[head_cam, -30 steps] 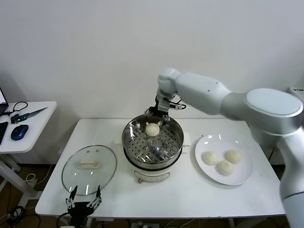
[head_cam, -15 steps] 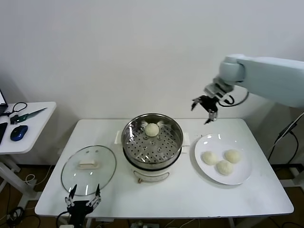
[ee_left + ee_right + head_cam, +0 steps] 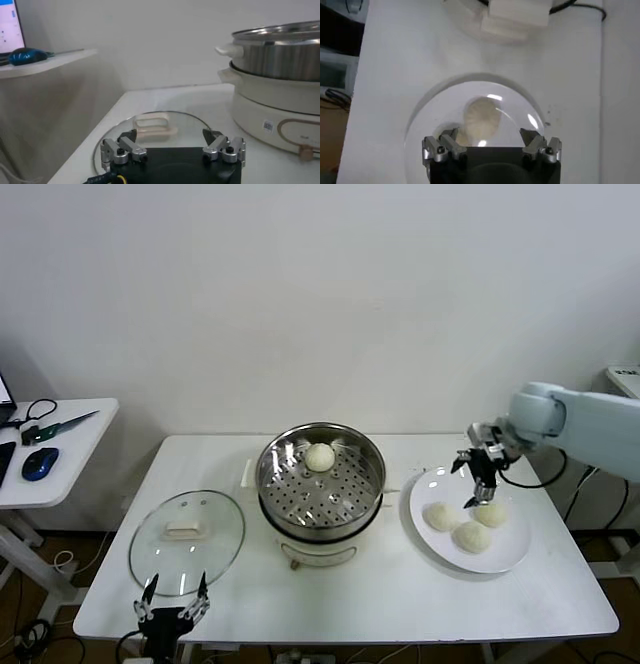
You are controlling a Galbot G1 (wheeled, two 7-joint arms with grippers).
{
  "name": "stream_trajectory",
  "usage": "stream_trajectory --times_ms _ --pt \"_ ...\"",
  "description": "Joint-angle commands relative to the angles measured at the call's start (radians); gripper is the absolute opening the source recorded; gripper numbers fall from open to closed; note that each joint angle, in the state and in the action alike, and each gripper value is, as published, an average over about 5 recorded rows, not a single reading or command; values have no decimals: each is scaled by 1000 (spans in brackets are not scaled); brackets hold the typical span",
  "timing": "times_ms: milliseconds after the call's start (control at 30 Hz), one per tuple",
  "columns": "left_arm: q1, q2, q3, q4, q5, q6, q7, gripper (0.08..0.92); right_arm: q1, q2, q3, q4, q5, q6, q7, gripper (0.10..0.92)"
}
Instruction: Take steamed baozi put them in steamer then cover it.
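Note:
The baozi in the steamer [image 3: 320,457] is round and smooth, so the next baozi on the plate [image 3: 438,516] should stay in shape when I carry it.
The steamer [image 3: 320,489] stands mid-table with one steamed baozi [image 3: 320,456] on its perforated tray. Three more baozi [image 3: 441,516] [image 3: 473,536] [image 3: 490,513] lie on a white plate [image 3: 512,550] to its right. My right gripper [image 3: 476,475] hangs open just above the plate's far side, near the baozi. The right wrist view looks down past the open gripper [image 3: 491,137] at two baozi [image 3: 482,116] on the plate [image 3: 420,120], one partly behind a finger. The cover [image 3: 187,529] lies flat left of the steamer. My left gripper [image 3: 172,604] waits open at the cover's front edge [image 3: 172,142], facing its handle [image 3: 155,125].
A side table [image 3: 70,434] at far left holds a blue mouse [image 3: 40,462] and cables. The steamer's metal wall [image 3: 280,55] rises beside the left gripper. The steamer's white side handle sits beyond the plate in the right wrist view.
The right gripper left a baozi in the steamer, swung up and to the right, then came down over the plate. The left arm has not moved.

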Motion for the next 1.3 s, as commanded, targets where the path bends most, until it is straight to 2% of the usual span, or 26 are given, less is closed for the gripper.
stream_trajectory --times_ms 33,600,900,1100,1300 --pt "0 0 0 1 0 0 0 823 -283 23 207 -109 -95 -87 36 823" --pt "8 -1 -2 9 5 -8 -4 823 -365 122 292 -208 -113 -89 59 814" --pt "7 -3 0 6 8 -8 -6 823 -275 88 263 -165 -73 -81 28 613" --pt "10 -6 4 1 11 -10 -7 823 17 38 78 -51 47 -66 -10 586" --pt "9 -5 7 -2 13 -9 -7 823 497 116 -213 60 255 -38 -96 585"
